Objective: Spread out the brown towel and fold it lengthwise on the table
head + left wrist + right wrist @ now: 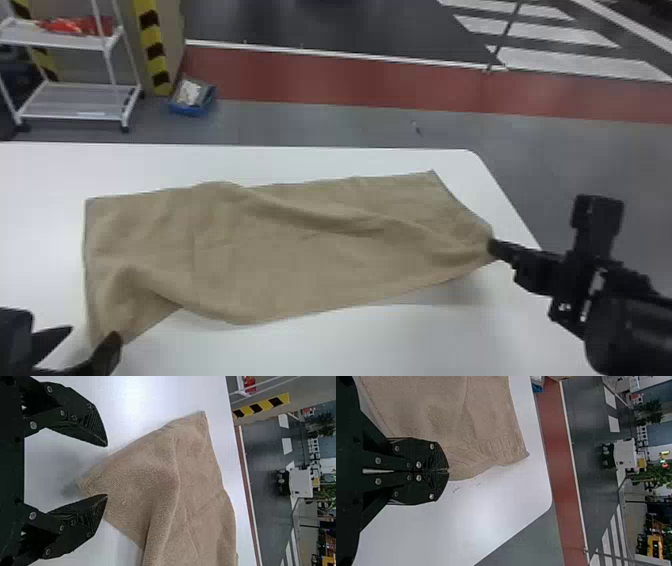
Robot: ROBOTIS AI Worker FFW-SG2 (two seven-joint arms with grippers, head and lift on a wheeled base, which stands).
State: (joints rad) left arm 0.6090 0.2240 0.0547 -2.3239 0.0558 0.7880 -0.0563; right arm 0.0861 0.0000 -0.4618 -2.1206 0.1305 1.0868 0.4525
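Note:
The brown towel has a slack fold (300, 211) running diagonally across it, so the towel's near edge (300, 314) will become straight and tight when I pull the towel's corners apart.
The brown towel (300, 250) lies spread across the table, with a ridge running diagonally and a raised fold near its left end. At its right near corner my right gripper (492, 246) is shut on the cloth, the near edge lifted slightly there. In the right wrist view the closed right gripper (448, 471) pinches the edge of the towel (474, 427). My left gripper (95, 336) stands open at the near left corner. In the left wrist view a pointed corner of the towel (134, 479) lies between the parted fingers of the left gripper (107, 470), not gripped.
The white table (310, 345) has its rounded far right corner beyond the towel, and its right edge runs beneath the right arm. On the floor past the far edge stand a white shelf cart (75, 95) and a blue box (192, 97).

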